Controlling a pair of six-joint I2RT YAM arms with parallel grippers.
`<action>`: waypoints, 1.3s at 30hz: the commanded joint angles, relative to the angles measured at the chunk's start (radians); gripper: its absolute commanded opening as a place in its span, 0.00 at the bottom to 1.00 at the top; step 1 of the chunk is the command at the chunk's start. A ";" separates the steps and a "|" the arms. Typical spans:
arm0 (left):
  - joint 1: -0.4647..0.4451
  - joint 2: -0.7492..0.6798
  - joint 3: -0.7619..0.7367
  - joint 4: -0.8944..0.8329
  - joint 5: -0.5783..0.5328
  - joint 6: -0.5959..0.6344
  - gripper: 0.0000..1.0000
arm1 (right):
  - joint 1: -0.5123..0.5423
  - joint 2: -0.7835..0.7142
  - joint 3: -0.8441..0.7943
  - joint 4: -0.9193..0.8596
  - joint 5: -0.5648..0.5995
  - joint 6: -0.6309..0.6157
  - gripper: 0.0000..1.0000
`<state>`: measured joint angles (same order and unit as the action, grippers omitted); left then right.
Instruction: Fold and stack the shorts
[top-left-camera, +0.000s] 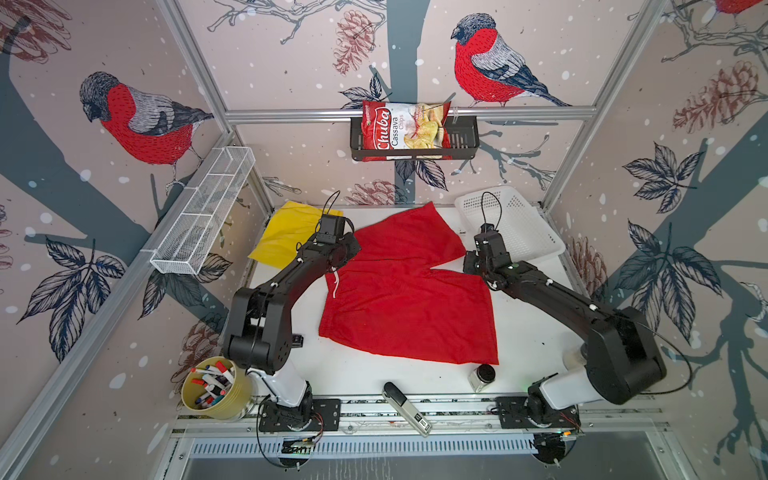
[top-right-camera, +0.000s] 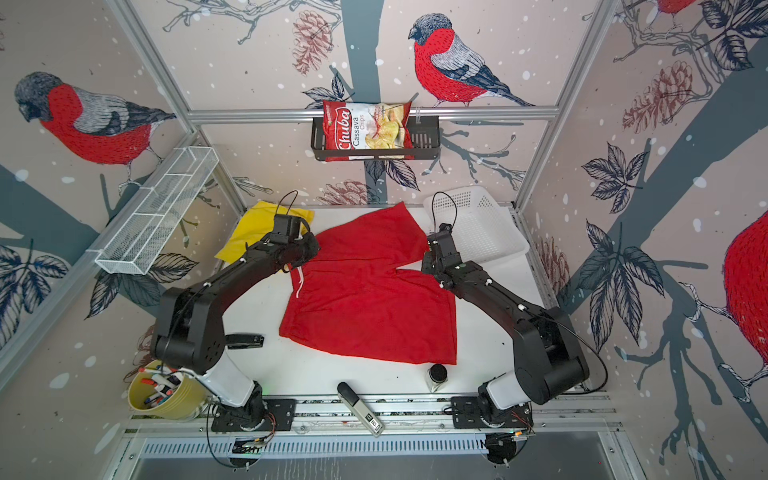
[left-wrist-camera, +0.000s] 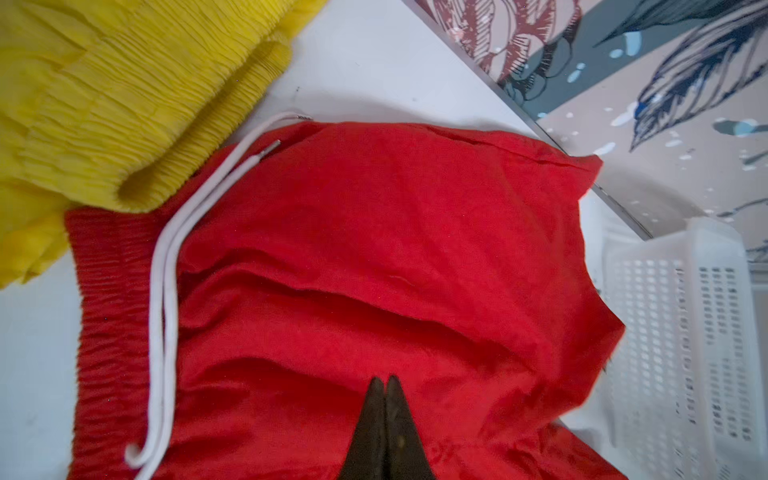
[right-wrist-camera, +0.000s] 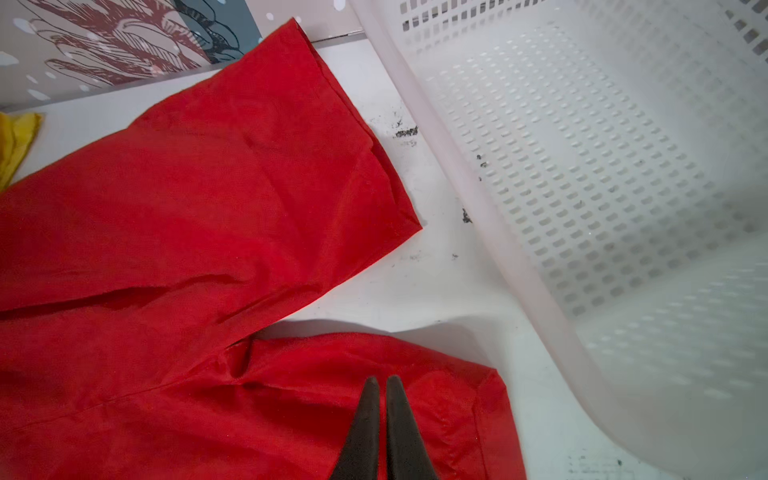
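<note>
The waistband of the red shorts is lying against the yellow shorts, and the far leg of the red shorts reaches the back wall (top-left-camera: 431, 205), so next my left gripper pulls the red waistband nearer before folding.
The red shorts (top-left-camera: 407, 291) (top-right-camera: 365, 299) lie spread flat in the middle of the white table, legs toward the right, with the white drawstring (left-wrist-camera: 162, 291) at the waistband. The yellow shorts (top-left-camera: 286, 237) (left-wrist-camera: 104, 104) lie folded at the far left corner, touching the red waistband. My left gripper (left-wrist-camera: 384, 380) is shut, its tips held above the red cloth near the waistband. Over the hem of the near leg (right-wrist-camera: 457, 395), my right gripper (right-wrist-camera: 383, 379) is shut to a hairline gap. No cloth shows between either pair of fingers. In both top views the wrists hide the fingers.
A white perforated basket (top-left-camera: 515, 224) (right-wrist-camera: 602, 166) stands at the far right corner, close to the right gripper. Near the front edge are a small jar (top-left-camera: 482, 377), a long black-and-white object (top-left-camera: 405, 407) and a yellow cup of markers (top-left-camera: 214, 388). A chips bag (top-left-camera: 405, 124) hangs on the back wall.
</note>
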<state>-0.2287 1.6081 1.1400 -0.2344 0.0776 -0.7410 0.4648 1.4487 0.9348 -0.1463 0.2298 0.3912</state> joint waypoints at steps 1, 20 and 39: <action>-0.004 -0.105 -0.091 -0.040 -0.006 0.028 0.11 | 0.001 -0.061 -0.059 0.029 -0.016 0.019 0.18; -0.002 -0.140 -0.283 -0.010 -0.054 0.054 0.15 | -0.146 0.584 0.454 -0.040 -0.171 -0.005 0.31; 0.002 0.021 -0.232 0.016 -0.040 0.067 0.11 | -0.170 0.661 0.462 -0.004 -0.167 0.031 0.00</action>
<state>-0.2279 1.6234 0.9058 -0.2314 0.0528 -0.6811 0.2955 2.1437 1.4265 -0.1158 0.0277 0.4171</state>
